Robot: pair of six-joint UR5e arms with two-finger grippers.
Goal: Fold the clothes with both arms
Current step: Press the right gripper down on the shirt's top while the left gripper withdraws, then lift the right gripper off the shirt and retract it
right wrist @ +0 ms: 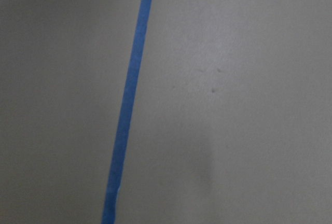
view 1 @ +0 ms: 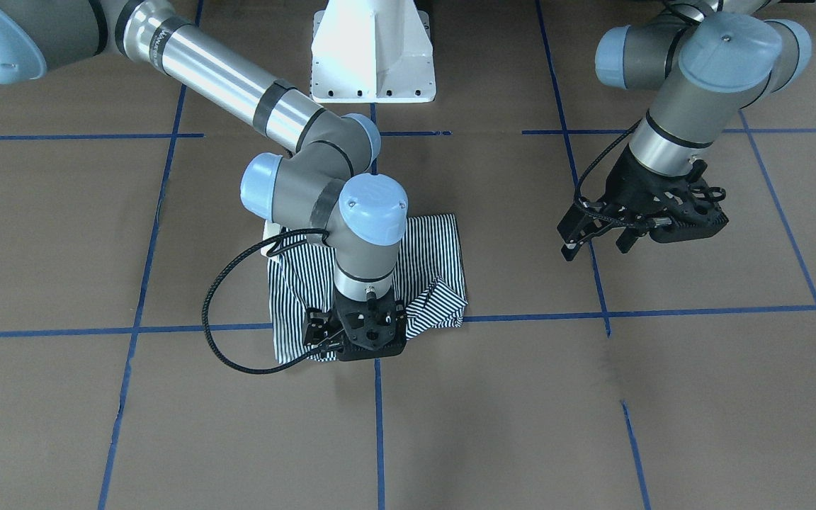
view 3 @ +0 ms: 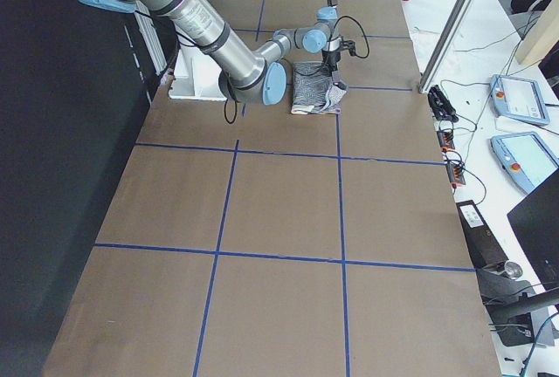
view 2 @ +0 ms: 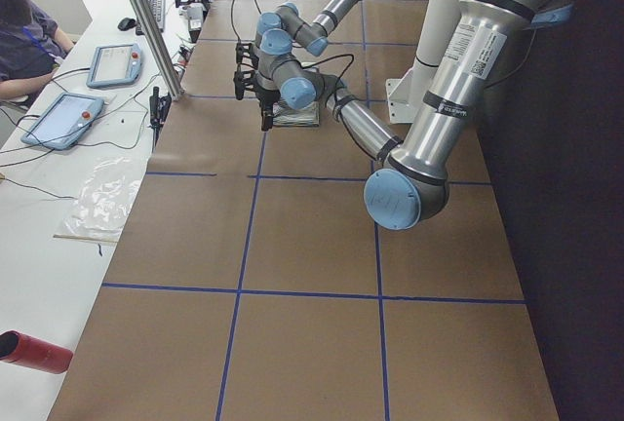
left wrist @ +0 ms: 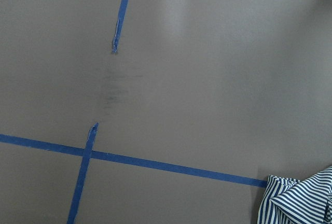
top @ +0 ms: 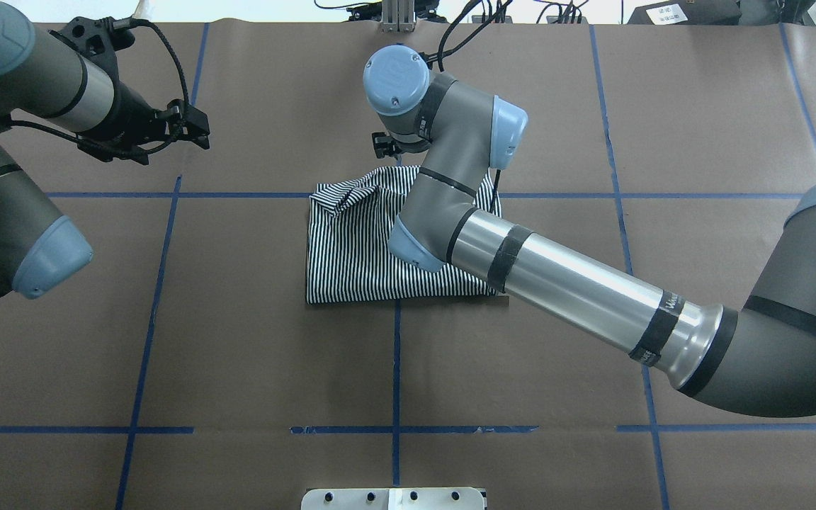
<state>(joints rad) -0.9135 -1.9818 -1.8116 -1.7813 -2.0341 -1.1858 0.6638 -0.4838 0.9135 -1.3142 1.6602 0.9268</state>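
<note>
The striped shirt's rumpled corner (view 1: 440, 304) lies flipped back over the shirt, so my left gripper should come back, take the shirt's flap (view 1: 437, 285) and spread it flat.
The striped shirt (view 1: 433, 251) lies folded into a rough rectangle on the brown paper in the middle of the table (top: 355, 248). One corner of it is rumpled and stands up (view 1: 440, 294). My right gripper (view 1: 357, 347) points straight down at the shirt's edge farthest from my base (top: 382, 145). Its fingers are hidden under its own body, so I cannot tell their state. The right wrist view holds only paper and blue tape. My left gripper (view 1: 596, 248) hangs open and empty above bare paper, well aside of the shirt (top: 199, 131). A shirt corner (left wrist: 303, 198) shows in the left wrist view.
Blue tape lines (view 1: 380, 411) mark a grid on the paper. The white pedestal base (view 1: 372, 49) stands at my side of the table. A side bench with tablets (view 2: 63, 119) and a seated person (view 2: 24, 36) runs along the far edge. A red cylinder (view 2: 34, 351) lies there.
</note>
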